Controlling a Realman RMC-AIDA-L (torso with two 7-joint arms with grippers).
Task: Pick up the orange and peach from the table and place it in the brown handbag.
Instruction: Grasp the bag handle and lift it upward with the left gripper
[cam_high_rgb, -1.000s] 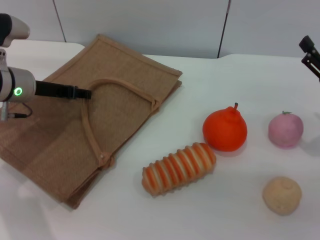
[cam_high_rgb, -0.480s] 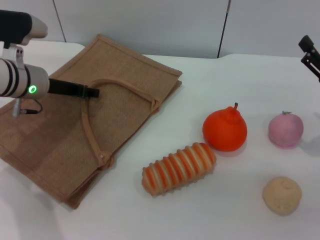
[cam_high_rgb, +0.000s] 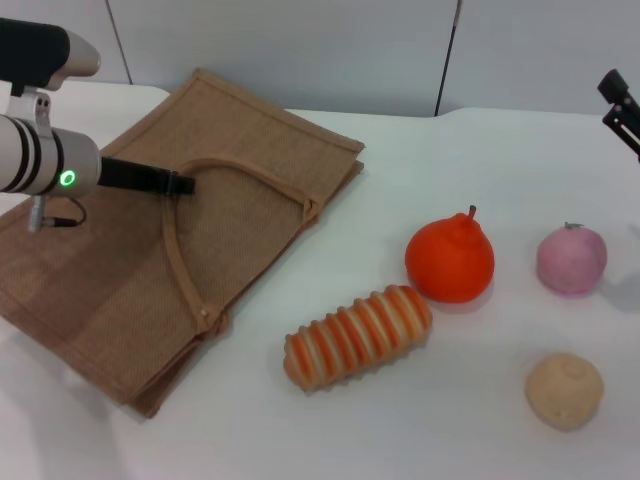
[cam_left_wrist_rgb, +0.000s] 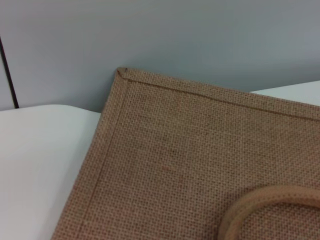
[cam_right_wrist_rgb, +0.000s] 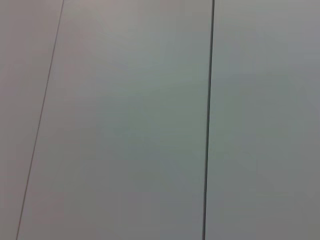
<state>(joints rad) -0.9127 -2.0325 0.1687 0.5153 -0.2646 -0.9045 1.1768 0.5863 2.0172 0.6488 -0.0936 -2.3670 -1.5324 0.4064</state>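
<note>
The brown handbag's opening (cam_high_rgb: 268, 264) is closed. My left gripper should lift the handbag's handle and hold it up while my right gripper takes the orange (cam_high_rgb: 450, 260).
The brown handbag (cam_high_rgb: 120, 250) lies flat on the left of the table, its looped handle (cam_high_rgb: 180, 260) on top. My left gripper (cam_high_rgb: 183, 184) reaches in from the left, with its tip at the upper bend of that handle. The left wrist view shows the bag's weave (cam_left_wrist_rgb: 190, 160) and a piece of handle (cam_left_wrist_rgb: 260, 205). The orange (cam_high_rgb: 450, 260) stands mid-table, to the right of the bag. The peach (cam_high_rgb: 571, 259) sits farther right. My right gripper (cam_high_rgb: 620, 108) is raised at the far right edge, above the peach and away from both fruits.
An orange-and-cream striped loaf (cam_high_rgb: 358, 337) lies in front of the orange. A tan ball (cam_high_rgb: 564, 390) sits at the front right. The table (cam_high_rgb: 330, 430) is white. The right wrist view shows only grey wall panels (cam_right_wrist_rgb: 125, 120).
My left arm has moved slightly right, bringing the gripper tip onto the handle's bend; it has barely moved in the last half second. The fruits and the right arm have not moved.
</note>
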